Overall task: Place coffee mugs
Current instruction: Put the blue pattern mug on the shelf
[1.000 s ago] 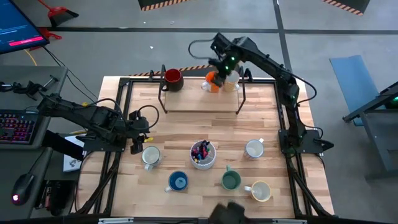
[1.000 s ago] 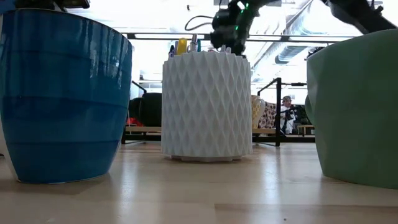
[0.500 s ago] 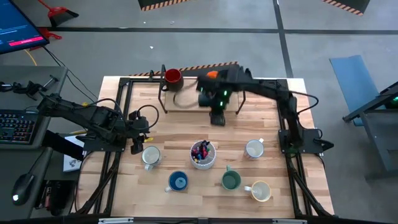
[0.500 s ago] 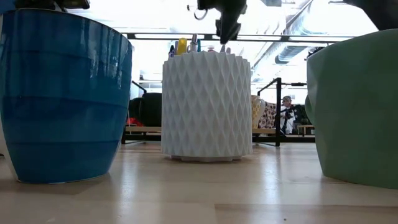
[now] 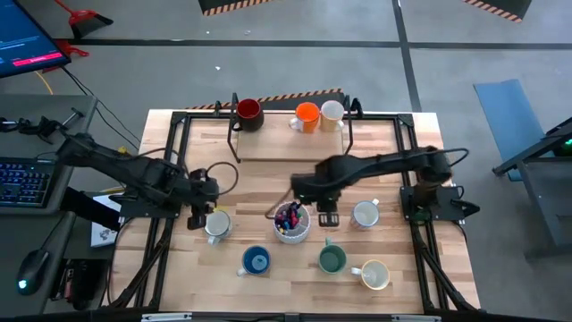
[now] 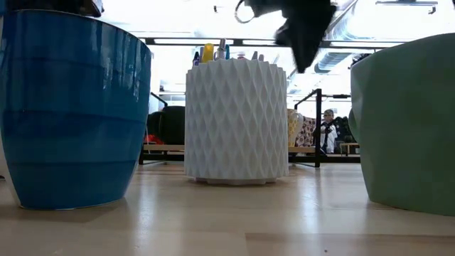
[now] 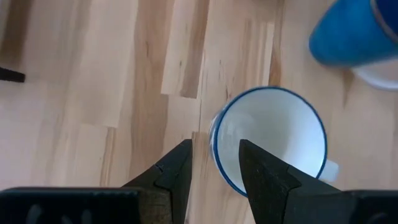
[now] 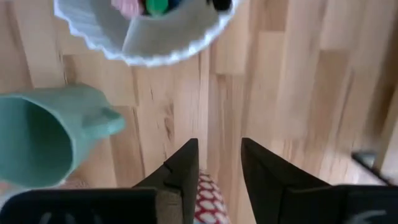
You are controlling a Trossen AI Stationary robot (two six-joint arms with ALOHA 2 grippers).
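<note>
My left gripper should go down next until it can pinch the mug's side [image 7: 220, 167], because the blue-rimmed mug's rim [image 7: 214, 147] is in line with the gap between my fingers, clear of the mug's handle.
Three mugs stand on the far rack: dark red [image 5: 248, 111], orange [image 5: 307, 114] and white [image 5: 332, 114]. Nearer stand a blue-rimmed white mug [image 5: 216, 225], a blue mug [image 5: 256, 260], a green mug [image 5: 332, 259], a white mug [image 5: 365, 215] and a cream mug [image 5: 374, 275]. My left gripper [image 5: 198, 217] is open and points down over the blue-rimmed mug [image 7: 270, 143], with the mug's rim between its fingers. My right gripper [image 5: 327, 217] is open and empty, between the pen cup [image 5: 291, 221] and the white mug. My left gripper [image 7: 215, 144] comes from above with one finger [image 7: 261, 174] over the mug's hollow and the other [image 7: 177, 168] outside its rim [image 7: 213, 134]. I cannot tell whether either finger touches the rim. The mug stands upright on the table.
The white pen cup [image 6: 237, 117] stands mid-table, close to my right gripper [image 8: 218, 142]. The green mug [image 8: 43, 137] stands just nearer than the gripper. A black rack frame [image 5: 234, 134] spans the far side. Bare wood lies between the rack and the near mugs.
My right gripper has left the orange and white mugs on the far rack and swung toward the near edge, coming down beside the pen cup. My left gripper has shifted slightly toward the blue-rimmed mug.
</note>
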